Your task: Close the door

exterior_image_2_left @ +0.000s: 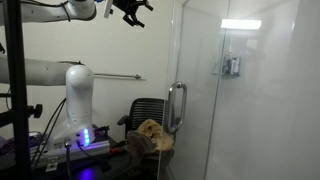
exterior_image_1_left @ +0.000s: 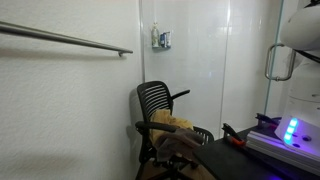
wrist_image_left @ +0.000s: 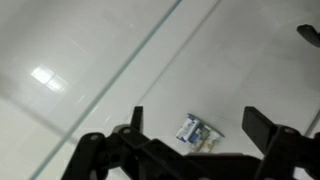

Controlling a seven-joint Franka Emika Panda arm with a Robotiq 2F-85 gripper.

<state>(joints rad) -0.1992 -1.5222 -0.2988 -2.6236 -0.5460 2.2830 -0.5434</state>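
My gripper is high above the door's handle (exterior_image_2_left: 183, 107) and short of the open door, so I should swing over and push the door's upper glass panel (exterior_image_2_left: 190, 38) shut.
The door (exterior_image_2_left: 250, 110) is a tall, pale, glossy glass panel with a silver D-shaped pull handle (exterior_image_2_left: 176, 106). Its handle also shows in an exterior view (exterior_image_1_left: 279, 62). My gripper (exterior_image_2_left: 130, 10) is high up near the ceiling, left of the door's edge and well above the handle, touching nothing. In the wrist view the gripper (wrist_image_left: 196, 118) is open and empty. It faces the glossy panel (wrist_image_left: 230, 50), and a diagonal edge line (wrist_image_left: 130, 65) crosses the view.
A small wall-mounted shelf with toiletry bottles (exterior_image_2_left: 232, 66) shows behind the glass in all views (exterior_image_1_left: 161, 39) (wrist_image_left: 196, 133). A black mesh chair (exterior_image_1_left: 160, 105) with cloth on it stands by the door. The grey wall rail (exterior_image_1_left: 70, 40) and robot base (exterior_image_2_left: 78, 110) are nearby.
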